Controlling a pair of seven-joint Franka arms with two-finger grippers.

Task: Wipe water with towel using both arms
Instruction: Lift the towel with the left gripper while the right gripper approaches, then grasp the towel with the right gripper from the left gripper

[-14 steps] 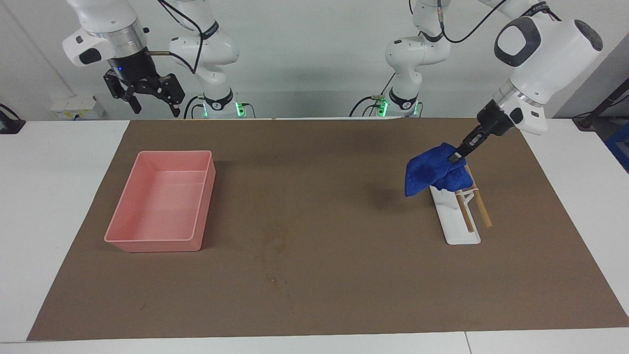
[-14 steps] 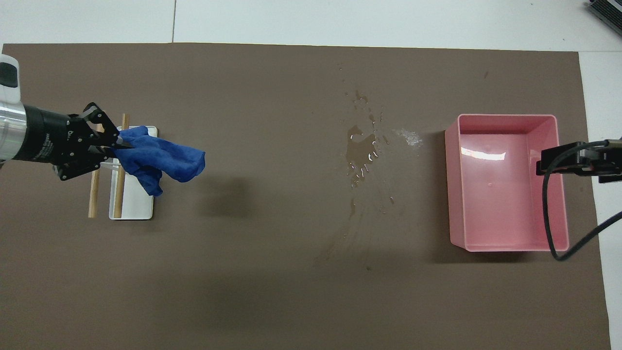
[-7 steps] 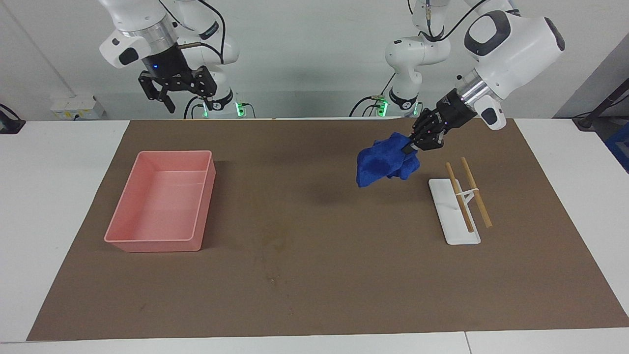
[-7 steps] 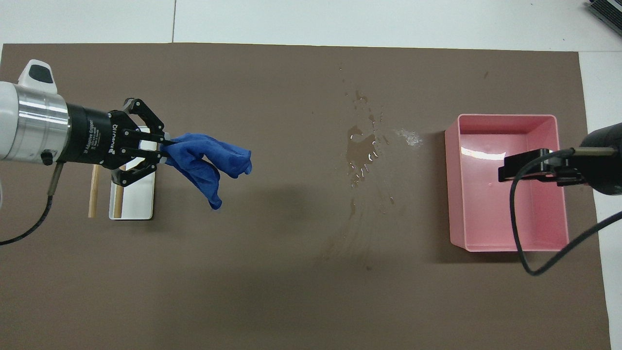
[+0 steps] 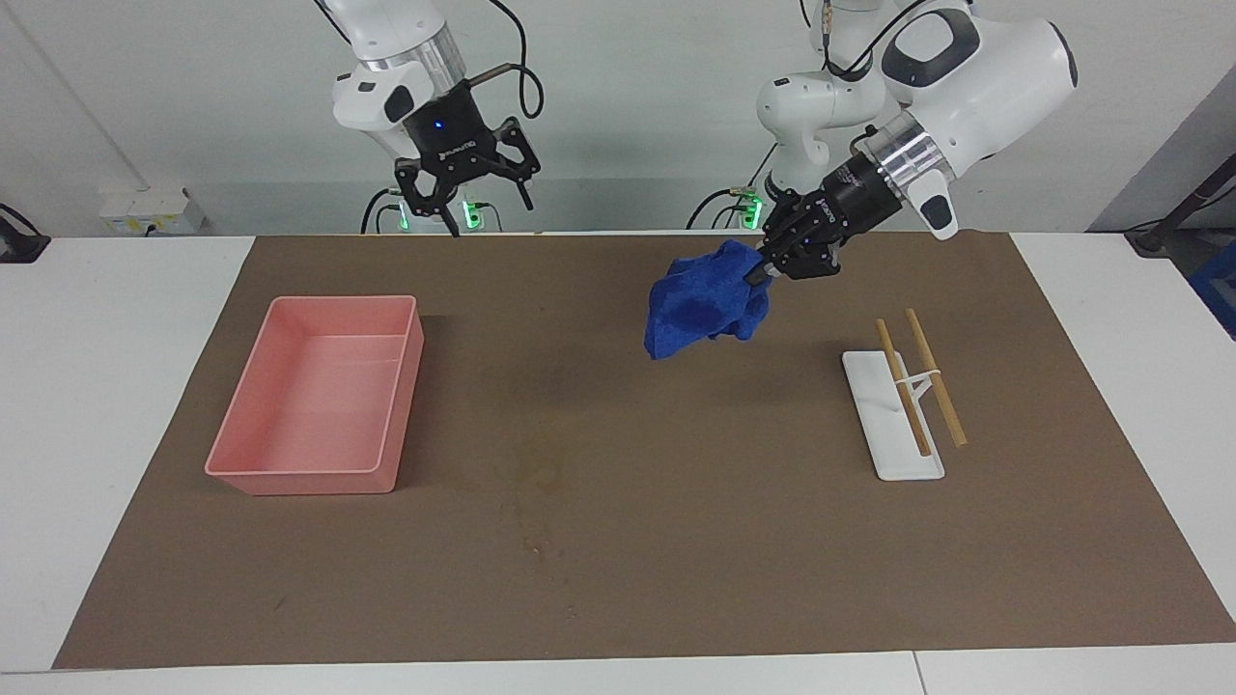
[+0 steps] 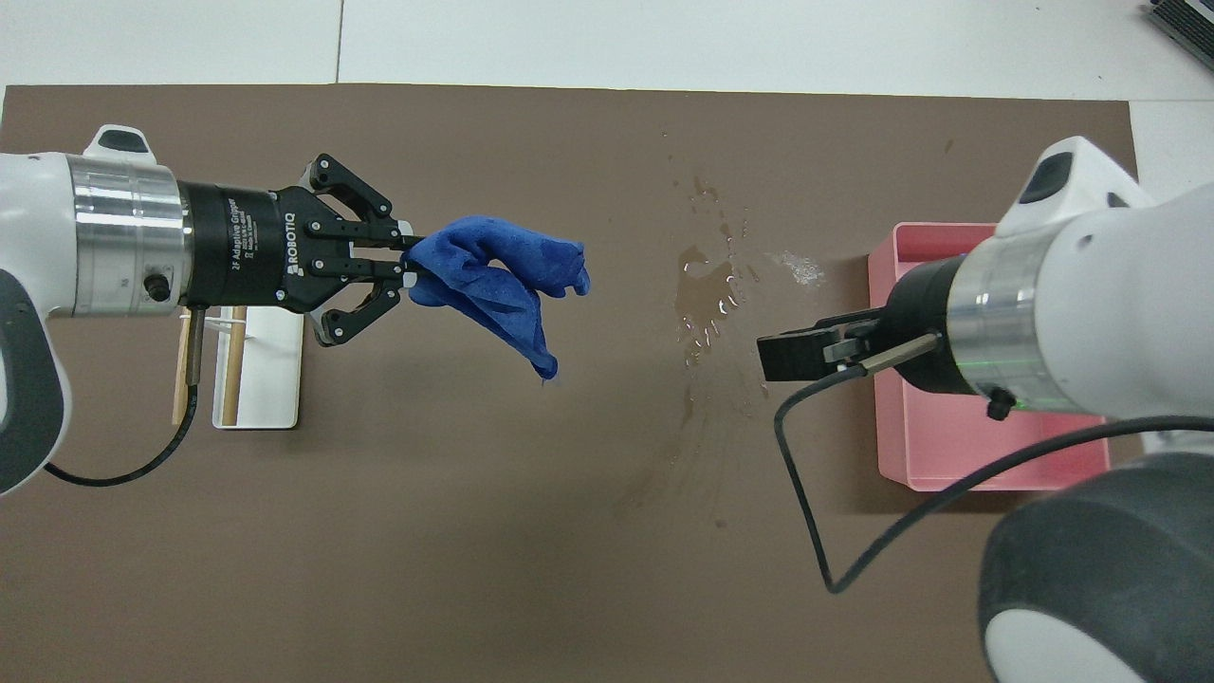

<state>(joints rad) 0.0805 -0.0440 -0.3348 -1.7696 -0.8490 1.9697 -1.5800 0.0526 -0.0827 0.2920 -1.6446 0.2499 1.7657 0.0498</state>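
Note:
The water [image 6: 702, 289] sits in shiny beads [image 6: 727, 305] on top of the brown mat, so some of it will slide to the side and stay as a streak when I wipe it.
My left gripper [image 5: 765, 271] is shut on one edge of the deep-blue towel [image 5: 702, 303] and holds it in the air over the brown mat, between the white rack and the water. In the overhead view the left gripper [image 6: 410, 270] points toward the water [image 6: 707, 302], with the towel [image 6: 503, 275] hanging from it. The water is a shiny puddle with specks and a streak, beside the pink tray; in the facing view it is a faint blotch [image 5: 541, 478]. My right gripper [image 5: 471, 191] is open and empty, high over the mat, between the water and the tray.
A pink tray [image 5: 299, 473] stands toward the right arm's end; the right arm partly covers it in the overhead view [image 6: 934, 451]. A white rack with two wooden sticks [image 5: 893, 425] lies toward the left arm's end, also in the overhead view [image 6: 256, 379].
My left gripper lifted the towel off the white rack and carried it toward the middle of the mat. My right arm swung from over the tray's end toward the middle.

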